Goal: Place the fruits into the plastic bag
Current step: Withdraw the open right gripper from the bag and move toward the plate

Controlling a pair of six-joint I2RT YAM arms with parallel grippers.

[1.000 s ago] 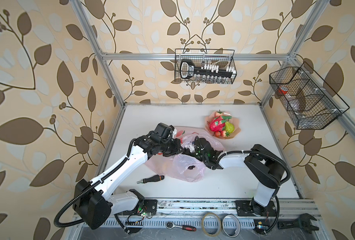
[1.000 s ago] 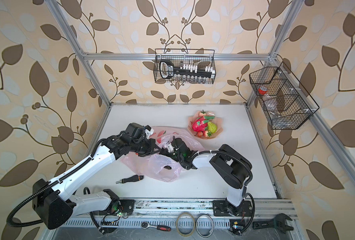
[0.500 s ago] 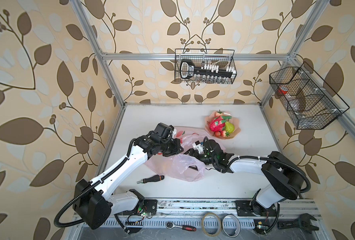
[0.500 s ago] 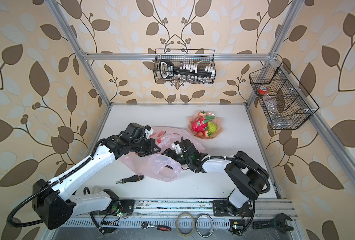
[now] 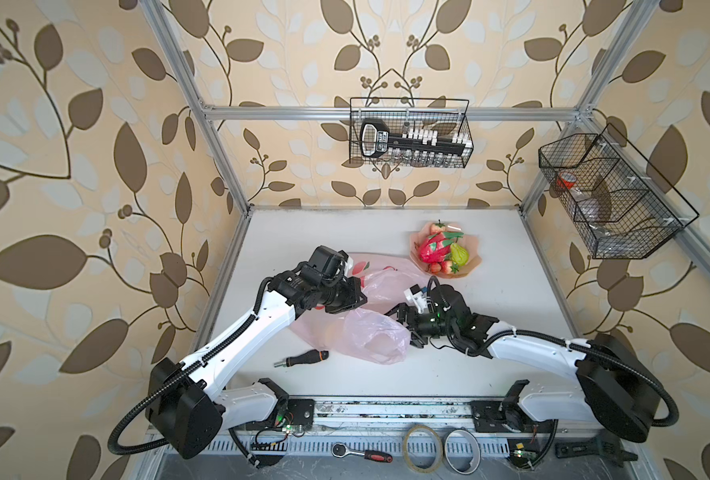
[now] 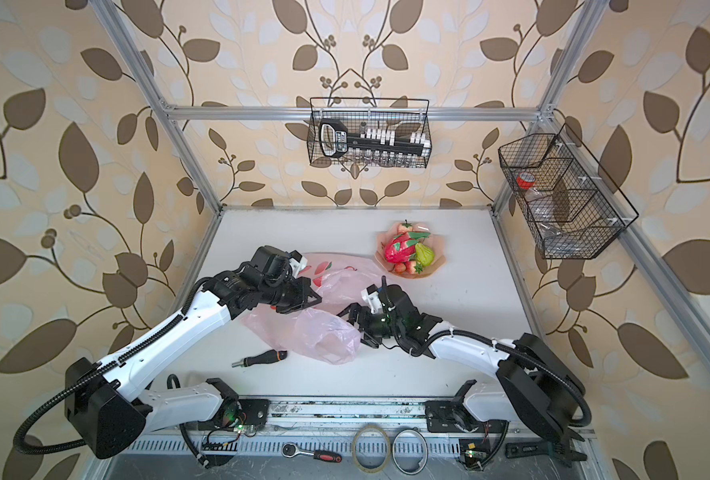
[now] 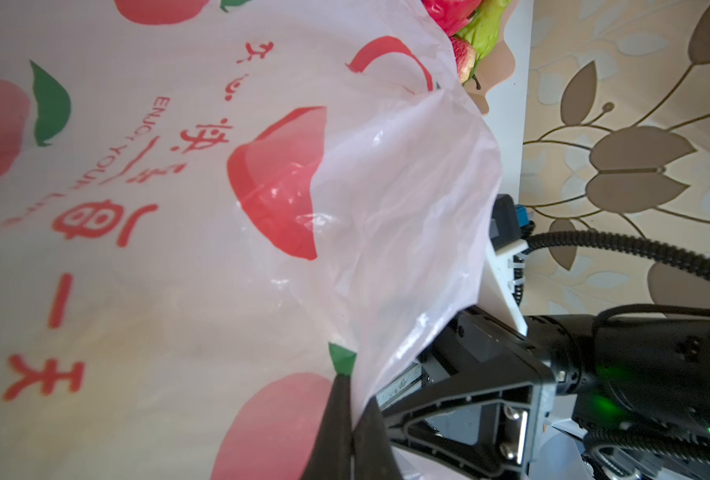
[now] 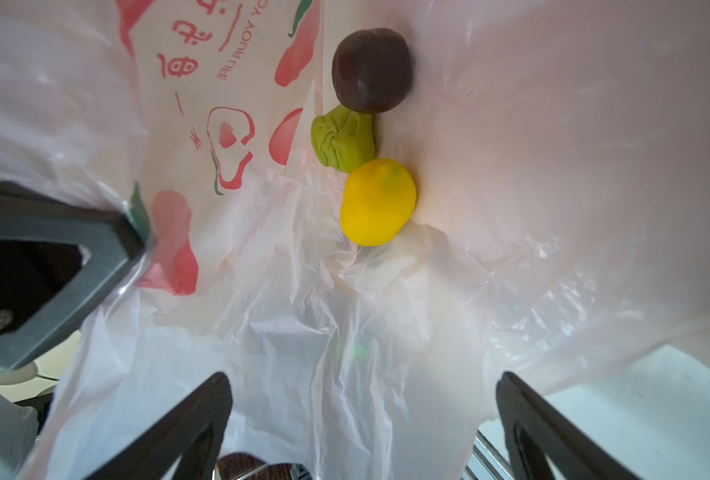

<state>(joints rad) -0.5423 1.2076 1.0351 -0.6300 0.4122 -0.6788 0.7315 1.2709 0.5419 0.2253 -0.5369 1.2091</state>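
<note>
The lemon (image 8: 377,202) is inside the bag, clear of the open fingers of the robot's right gripper, so that gripper should keep moving toward the plate until it closes on a strawberry (image 5: 448,267).
The plastic bag (image 5: 370,332) (image 6: 324,332), pale pink with printed red peaches, lies crumpled mid-table in both top views. My left gripper (image 7: 351,401) (image 5: 355,297) is shut on the bag's edge, holding it up. The right gripper (image 8: 361,382) (image 5: 403,328) stands open at the bag's mouth, nothing between its fingers. Inside the bag lie a dark plum (image 8: 370,70), a wrinkled green fruit (image 8: 343,143) and a yellow lemon (image 8: 378,202). On a scalloped plate (image 5: 473,266) at the back right sit a dragon fruit (image 5: 434,249), a green pear (image 5: 459,254) and strawberries (image 5: 442,268).
A black-handled screwdriver (image 5: 301,358) lies in front of the bag. Wire baskets hang on the back wall (image 5: 409,133) and the right wall (image 5: 611,195). A ratchet (image 5: 361,453) and tape rolls (image 5: 422,446) rest on the front rail.
The right arm has drawn back to the right and risen slightly, and its jaws have spread wider. The left gripper keeps its hold on the bag, unmoved.
</note>
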